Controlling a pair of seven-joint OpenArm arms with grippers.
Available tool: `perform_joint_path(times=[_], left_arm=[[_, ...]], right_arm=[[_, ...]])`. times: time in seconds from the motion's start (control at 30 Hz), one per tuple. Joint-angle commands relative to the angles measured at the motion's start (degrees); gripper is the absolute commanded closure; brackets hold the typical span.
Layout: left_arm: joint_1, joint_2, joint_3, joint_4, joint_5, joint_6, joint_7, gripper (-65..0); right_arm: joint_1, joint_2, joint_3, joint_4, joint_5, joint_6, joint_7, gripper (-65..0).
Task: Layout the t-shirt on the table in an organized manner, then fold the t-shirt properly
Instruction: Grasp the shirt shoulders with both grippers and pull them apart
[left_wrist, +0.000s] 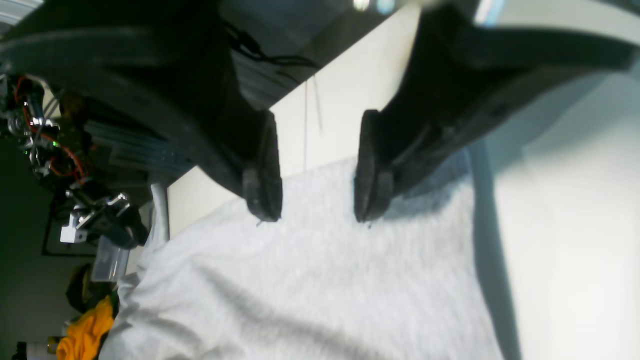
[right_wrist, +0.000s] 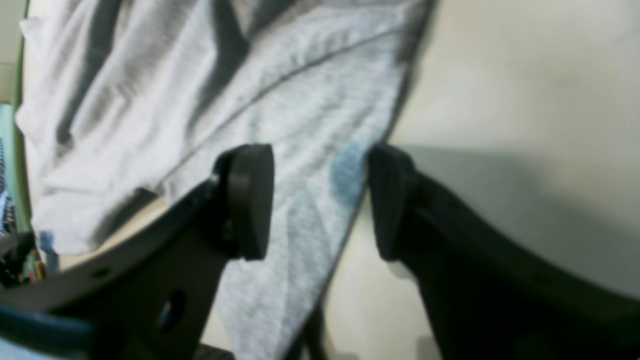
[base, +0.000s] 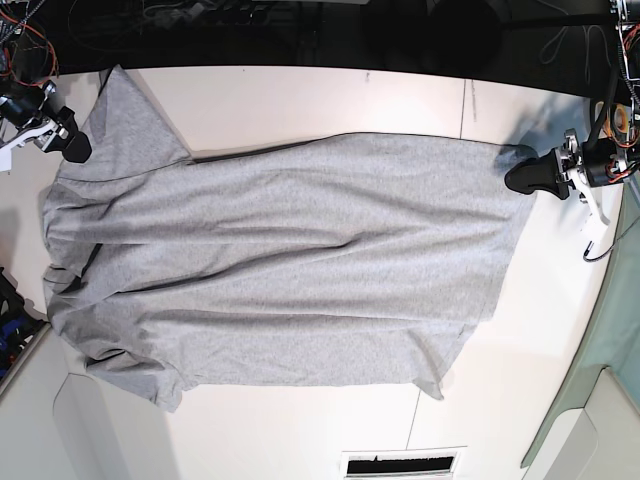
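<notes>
The open fingers of my right gripper are across the sleeve's outer edge (right_wrist: 352, 215), so they should keep moving toward the t-shirt's body until they close on the sleeve.
The light grey t-shirt (base: 280, 260) lies spread across the white table (base: 300, 95), plain side up and creased, with no letters showing. One sleeve points to the far left corner. My left gripper (base: 515, 175) is at the shirt's far right corner. In the left wrist view it (left_wrist: 315, 215) is open, its fingertips (left_wrist: 262, 200) at the shirt's edge (left_wrist: 310, 290). My right gripper (base: 78, 148) is at the sleeve on the left. In the right wrist view it (right_wrist: 320, 200) is open, straddling a shirt edge (right_wrist: 150, 100).
A green cloth (base: 600, 400) lies past the table's right edge. A dark slot (base: 400, 463) sits at the near edge. A thin seam (base: 463, 100) crosses the table. An orange cloth (left_wrist: 87, 330) and wired hardware (left_wrist: 40, 130) lie beyond the table.
</notes>
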Motion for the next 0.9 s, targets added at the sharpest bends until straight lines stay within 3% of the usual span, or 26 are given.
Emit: perform_joint_path(times=[0.0,0.4,0.67,0.77,0.87], left_arm=[[-0.66,-1.33,-0.35,0.72,-1.42,-0.52,-0.20,-27.7],[-0.68,-1.55,-0.72,0.72,-1.27,-0.52,-1.05,-27.7],[-0.66,-2.43,-12.11,0.72,5.60,-0.52,-4.68,-27.7],[-0.44,-2.71,-12.68,0.72,12.96,-0.52,-8.35,-27.7],[0.61,-2.71,-10.64,0.72,16.52,-0.52,-10.05,-27.7]], right_arm=[[-0.20,-0.04,-0.02,0.31,-2.14,-0.68,-2.19,-31.7],[-0.20,-4.52,-1.62,4.76,-2.82,-0.48,-2.19,-31.7],[-0.20,-4.59,-3.50,4.96,-3.28,-0.50,-1.97,-31.6],[-0.17,-4.59,-3.50,4.96,-3.26,-0.50,-1.95,-31.6],[-0.20,-4.59,-3.50,4.96,-3.26,-0.50,-1.97,-31.6]])
